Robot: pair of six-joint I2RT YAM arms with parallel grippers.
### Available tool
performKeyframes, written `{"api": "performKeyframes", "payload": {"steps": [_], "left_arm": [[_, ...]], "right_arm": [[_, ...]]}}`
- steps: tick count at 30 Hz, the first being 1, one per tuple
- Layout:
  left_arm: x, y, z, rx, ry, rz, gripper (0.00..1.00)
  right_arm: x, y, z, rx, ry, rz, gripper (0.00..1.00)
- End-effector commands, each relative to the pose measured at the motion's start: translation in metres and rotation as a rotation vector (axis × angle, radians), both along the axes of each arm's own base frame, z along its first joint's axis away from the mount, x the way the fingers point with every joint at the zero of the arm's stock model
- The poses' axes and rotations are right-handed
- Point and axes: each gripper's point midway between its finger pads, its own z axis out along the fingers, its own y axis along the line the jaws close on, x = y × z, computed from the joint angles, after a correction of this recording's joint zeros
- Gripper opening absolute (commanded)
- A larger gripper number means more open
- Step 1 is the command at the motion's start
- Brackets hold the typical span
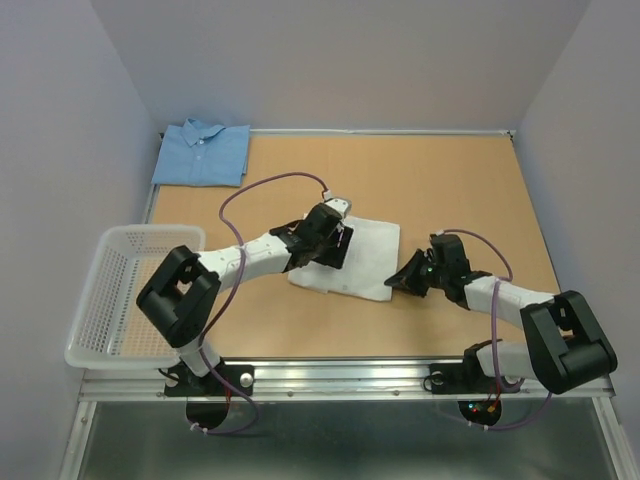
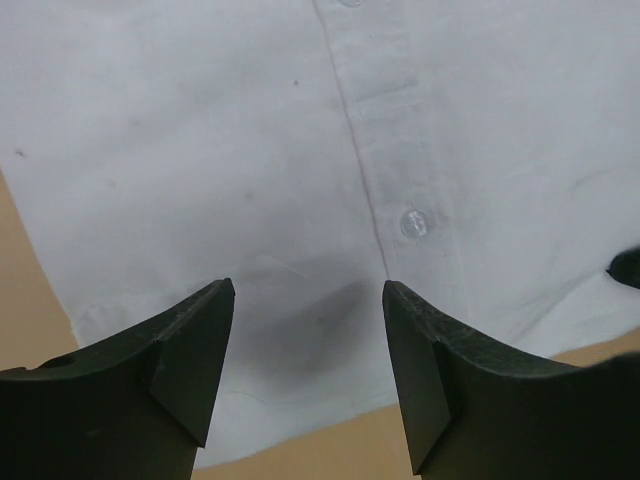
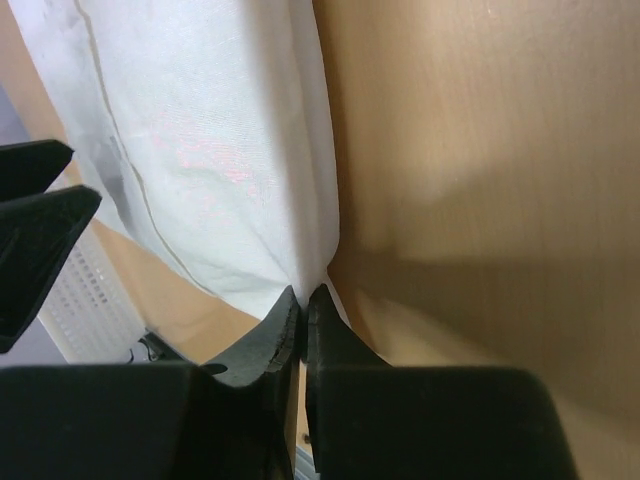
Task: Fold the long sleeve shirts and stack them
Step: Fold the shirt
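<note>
The white shirt's side (image 3: 315, 195) bulges out past the shirt's corner that my right gripper is holding, so next my left gripper pinches the shirt's near edge (image 1: 366, 295) while my right gripper takes hold of that side.
A white long sleeve shirt (image 1: 365, 262) lies folded in the middle of the table. A light blue long sleeve shirt (image 1: 203, 153) lies folded in the far left corner. My left gripper (image 1: 338, 248) hovers open over the white shirt's left part; in the left wrist view its jaws (image 2: 308, 300) frame the white shirt (image 2: 250, 150) near the button placket, with nothing between them. My right gripper (image 1: 392, 281) is at that shirt's near right corner. In the right wrist view it (image 3: 303, 295) is shut on the corner of the white shirt (image 3: 220, 150).
A white mesh basket (image 1: 85, 300) stands at the near left edge of the table. Grey walls close in the left, back and right sides. The left gripper's black fingers (image 3: 35, 235) show at the left of the right wrist view.
</note>
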Motion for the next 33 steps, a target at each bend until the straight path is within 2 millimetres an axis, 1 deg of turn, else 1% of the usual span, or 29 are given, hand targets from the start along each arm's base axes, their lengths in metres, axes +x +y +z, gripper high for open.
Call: {"api": "performKeyframes", "payload": {"steps": [1,2,4,5,8,9,11,12,14,16,19,20,23,25,26,27,28,31,33], "left_arm": [[0.001,-0.008,0.054,-0.006,-0.244,-0.139,0.74],[-0.011,-0.015,0.054,0.011,-0.264,-0.193,0.75],[-0.022,-0.021,0.063,0.022,-0.334,-0.251,0.75],[-0.036,-0.029,0.067,0.037,-0.385,-0.327,0.76],[-0.053,-0.039,0.076,0.072,-0.486,-0.390,0.77],[-0.066,-0.045,0.072,0.087,-0.498,-0.423,0.77],[-0.074,-0.050,0.064,0.115,-0.518,-0.448,0.77],[-0.081,-0.052,0.060,0.149,-0.540,-0.470,0.77],[-0.087,-0.058,0.049,0.183,-0.556,-0.495,0.79],[-0.093,-0.064,0.043,0.211,-0.585,-0.511,0.79],[-0.097,-0.066,0.035,0.256,-0.627,-0.510,0.79],[-0.097,-0.064,0.032,0.273,-0.638,-0.503,0.79],[-0.100,-0.068,0.022,0.301,-0.650,-0.513,0.79],[-0.099,-0.068,0.018,0.326,-0.666,-0.504,0.79],[-0.098,-0.070,0.017,0.329,-0.675,-0.498,0.78],[-0.097,-0.070,0.012,0.344,-0.676,-0.487,0.77],[-0.094,-0.069,0.013,0.354,-0.689,-0.454,0.74],[-0.086,-0.069,0.009,0.383,-0.713,-0.373,0.70],[-0.082,-0.069,0.011,0.387,-0.728,-0.336,0.68]], "right_arm": [[0.008,0.003,0.015,0.010,-0.012,-0.015,0.03],[0.008,0.004,0.016,0.016,-0.005,-0.014,0.02],[0.008,0.007,0.020,0.033,0.011,-0.012,0.01],[0.010,0.008,0.023,0.037,0.012,-0.012,0.01],[0.013,0.010,0.028,0.042,0.022,-0.018,0.01],[0.016,0.013,0.034,0.056,0.017,-0.014,0.01],[0.014,0.014,0.035,0.063,0.039,-0.011,0.01],[0.016,0.017,0.040,0.075,0.037,-0.006,0.01],[0.018,0.019,0.045,0.090,0.041,-0.006,0.01],[0.020,0.021,0.053,0.100,0.037,-0.005,0.01],[0.024,0.023,0.062,0.105,0.029,-0.002,0.01],[0.024,0.023,0.063,0.105,0.032,0.001,0.01],[0.025,0.024,0.067,0.111,0.029,0.000,0.01],[0.024,0.024,0.067,0.112,0.031,0.001,0.01],[0.024,0.024,0.067,0.111,0.033,0.001,0.01],[0.024,0.024,0.067,0.112,0.031,0.001,0.01],[0.024,0.024,0.068,0.113,0.029,0.001,0.01],[0.021,0.024,0.067,0.117,0.041,0.002,0.01],[0.021,0.024,0.067,0.120,0.042,0.001,0.01]]}}
